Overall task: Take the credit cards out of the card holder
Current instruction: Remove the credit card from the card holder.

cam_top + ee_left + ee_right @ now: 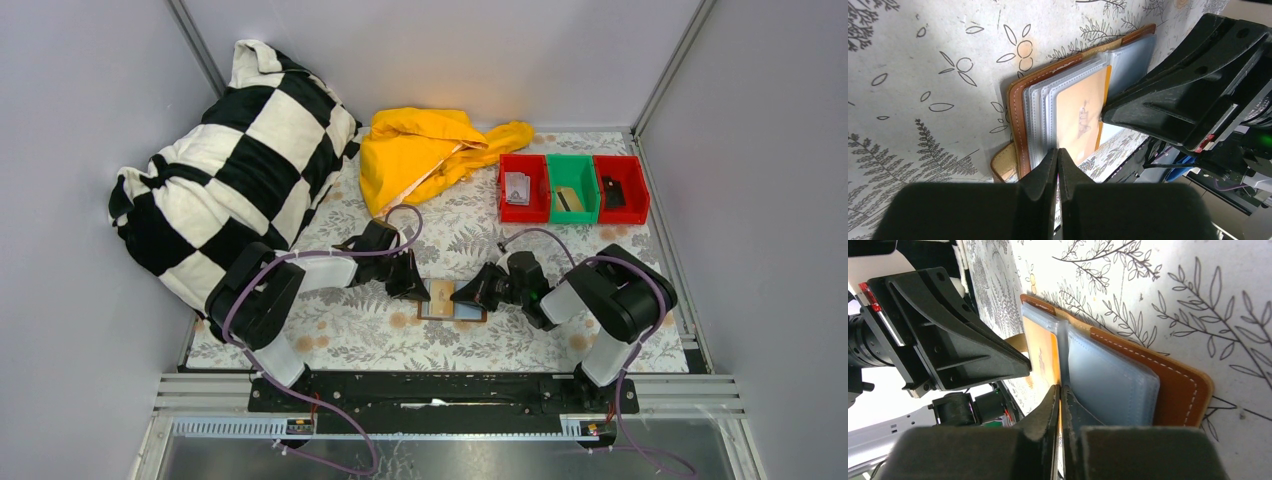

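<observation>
Only the card's thin orange edge sticks out of the sleeve at my right gripper's shut fingers. I should open them and straddle that edge before pulling.
The brown card holder lies open on the floral cloth between my arms. It shows clear sleeves and grey-blue pockets in the left wrist view and the right wrist view. A tan card lies on top of the sleeves, also seen in the right wrist view. My right gripper is shut, with the card's orange edge showing between its fingers. My left gripper is shut, its tips at the near edge of the sleeves and the card. The two grippers face each other over the holder.
Three small bins stand at the back right: red, green, red, each with a small flat item inside. A yellow cloth and a black-and-white checked pillow lie at the back left. Grey walls enclose the table.
</observation>
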